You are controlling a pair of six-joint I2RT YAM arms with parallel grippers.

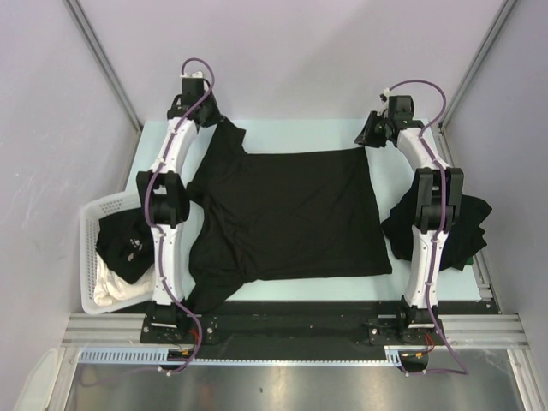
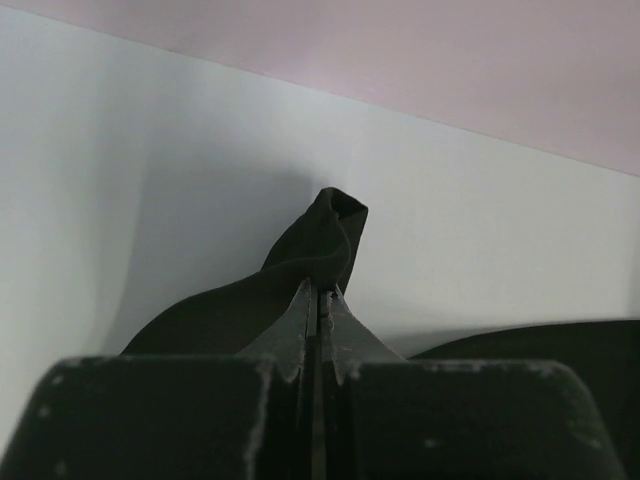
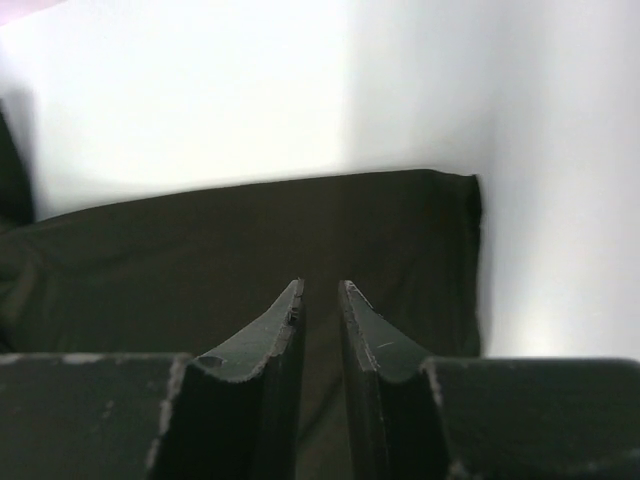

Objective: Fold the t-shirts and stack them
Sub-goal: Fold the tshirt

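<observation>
The black t-shirt's far hem corner [image 3: 460, 190] lies flat and free near my right gripper's open fingers, so I should keep heading there until they pinch that corner [image 1: 363, 152].
A black t-shirt [image 1: 282, 214] lies spread flat across the table, its sleeves toward the left arm and its hem toward the right. My left gripper [image 1: 214, 120] is at the shirt's far left part and is shut on a fold of the black fabric [image 2: 320, 240], which sticks up past the jaws [image 2: 320, 292]. My right gripper [image 1: 366, 137] hovers at the shirt's far right corner [image 3: 465, 190]. Its jaws [image 3: 320, 288] stand a narrow gap apart over the cloth [image 3: 250, 240]. A crumpled heap of black t-shirts [image 1: 467, 224] lies behind the right arm.
A white lattice basket [image 1: 90, 257] hangs off the table's left side, holding a black garment with white print [image 1: 124, 244] and a white cloth [image 1: 111, 287]. Lilac walls and metal posts close in the back and sides. The pale table [image 1: 291, 133] shows beyond the shirt.
</observation>
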